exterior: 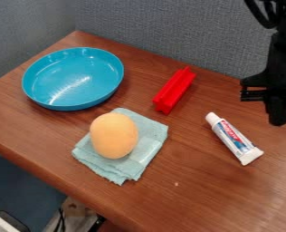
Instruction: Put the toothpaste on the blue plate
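Observation:
I should open my gripper's fingers, move over the tube's cap end (pixel 215 121) and grip there before going to the blue plate, because the fingers are closed and empty beside the toothpaste (pixel 235 140).
The toothpaste (pixel 233 138), a small white tube with red and blue markings, lies flat on the brown table at the right, its cap pointing toward the back. The blue plate (pixel 73 78), a large round turquoise dish, sits empty at the back left. My black gripper (pixel 280 114) hangs at the right edge of the view, above and to the right of the tube, its fingers together with nothing between them. It is apart from the toothpaste.
A red rectangular block (pixel 175 89) lies between the plate and the tube. An orange egg-shaped object (pixel 114 134) rests on a pale teal cloth (pixel 121 147) near the front. The table's front edge (pixel 61 181) runs diagonally at the lower left.

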`<state>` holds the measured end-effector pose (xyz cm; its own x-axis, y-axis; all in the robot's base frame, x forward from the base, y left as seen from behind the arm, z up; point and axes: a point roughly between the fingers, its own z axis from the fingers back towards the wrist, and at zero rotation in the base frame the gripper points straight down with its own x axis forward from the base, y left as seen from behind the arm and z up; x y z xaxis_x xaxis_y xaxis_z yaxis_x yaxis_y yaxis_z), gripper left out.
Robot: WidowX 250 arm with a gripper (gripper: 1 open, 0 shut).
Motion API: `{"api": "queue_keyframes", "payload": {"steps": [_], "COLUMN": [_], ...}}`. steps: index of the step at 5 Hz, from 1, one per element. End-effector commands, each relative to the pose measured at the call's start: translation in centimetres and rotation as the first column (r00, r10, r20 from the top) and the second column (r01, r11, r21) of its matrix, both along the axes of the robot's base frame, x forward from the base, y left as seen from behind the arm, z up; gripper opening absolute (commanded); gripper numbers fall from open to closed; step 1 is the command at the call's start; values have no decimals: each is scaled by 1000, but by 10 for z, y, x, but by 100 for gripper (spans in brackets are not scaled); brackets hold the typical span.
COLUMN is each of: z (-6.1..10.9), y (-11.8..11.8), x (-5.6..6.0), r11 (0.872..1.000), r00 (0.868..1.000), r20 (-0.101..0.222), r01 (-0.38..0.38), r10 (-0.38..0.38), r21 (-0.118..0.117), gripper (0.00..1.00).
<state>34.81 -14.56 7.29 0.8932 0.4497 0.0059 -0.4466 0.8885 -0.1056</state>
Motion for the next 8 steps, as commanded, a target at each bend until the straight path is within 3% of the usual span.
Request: {"api": "queue_keyframes", "payload": {"steps": [1, 4, 5, 7, 8], "z": [16, 16, 17, 15, 11], "y": [8, 12, 13, 17, 22], "x": [1, -3, -4, -5, -6], "r11": [1000, 1000, 1000, 998, 993], "r00": [999, 1000, 1000, 999, 995], "r20": [31, 12, 9, 5, 0], "r01": [-18, -23, -25, -51, -101], "r10": [18, 23, 25, 51, 101], "r21": [-6, 10, 12, 27, 56], "gripper": [0, 0, 100, 100, 100]}}
